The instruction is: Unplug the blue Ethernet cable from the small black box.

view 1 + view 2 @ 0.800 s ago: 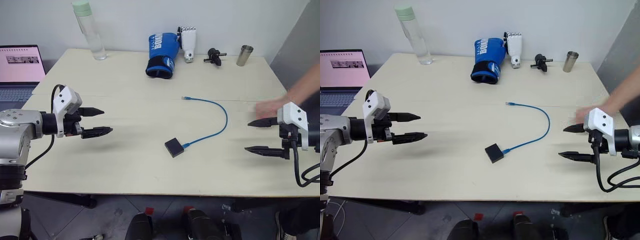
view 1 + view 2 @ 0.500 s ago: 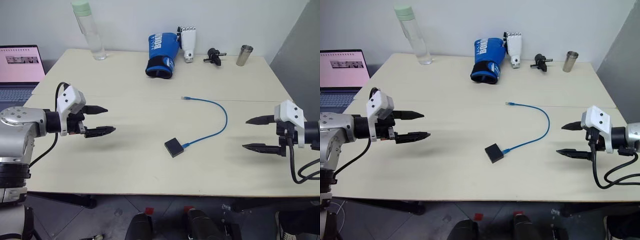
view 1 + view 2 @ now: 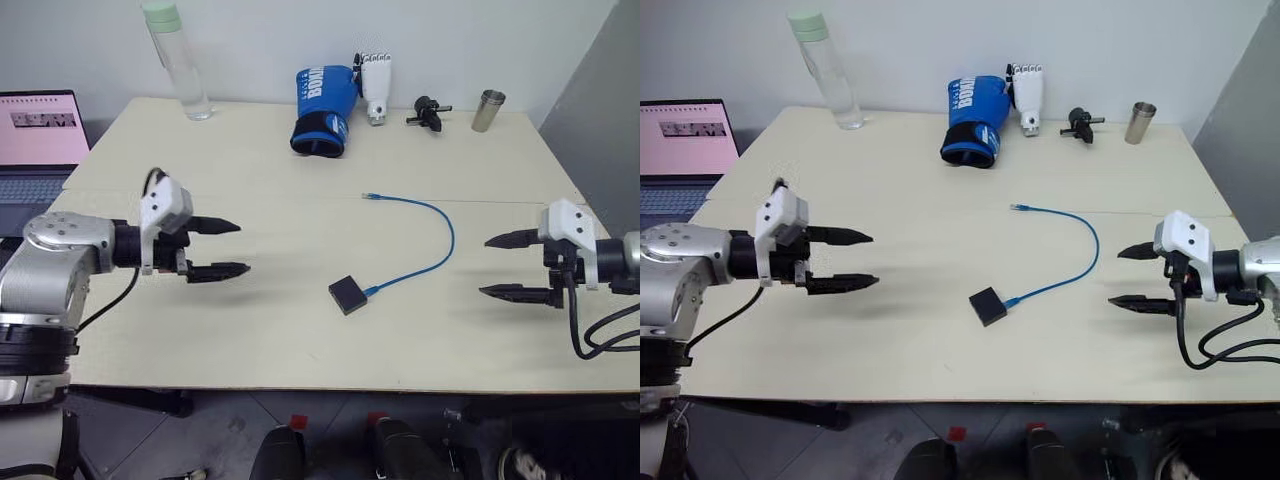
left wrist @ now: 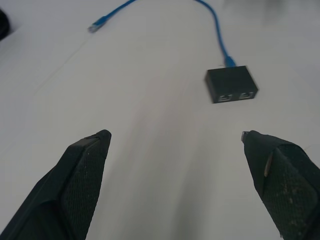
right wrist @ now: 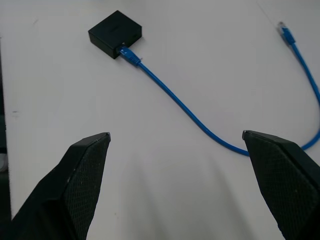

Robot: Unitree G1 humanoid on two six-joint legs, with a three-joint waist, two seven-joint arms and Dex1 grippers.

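The blue Ethernet cable point(image 3: 452, 240) should come trailing along when the robot lifts the small black box, because its near plug point(image 3: 372, 291) is seated in the box's edge.
The small black box point(image 3: 348, 294) lies flat near the middle of the table. The blue Ethernet cable point(image 3: 448, 236) is plugged into the box's right side, arcs out to the right and curls back, its free plug point(image 3: 371, 196) resting farther from me. My left gripper point(image 3: 234, 248) hovers open over the table well to the left of the box, pointing at it. My right gripper point(image 3: 492, 266) hovers open to the right of the cable's bend, pointing left. The left wrist view shows the box point(image 4: 231, 84) with two sockets facing my left gripper point(image 4: 176, 136). Box point(image 5: 115, 34) and cable point(image 5: 180, 103) lie ahead of my right gripper point(image 5: 176, 135).
Along the table's far edge stand a clear bottle point(image 3: 178, 62), a blue boxing glove point(image 3: 324, 108), a white robot hand point(image 3: 376, 86), a black knobbed gadget point(image 3: 428, 111) and a metal cup point(image 3: 488, 110). A laptop point(image 3: 40, 140) sits off the table's left side.
A person's hand and arm by my right gripper have withdrawn out of view. Both grippers have moved inward toward the box and cable, the left one more. Box and cable have not moved.
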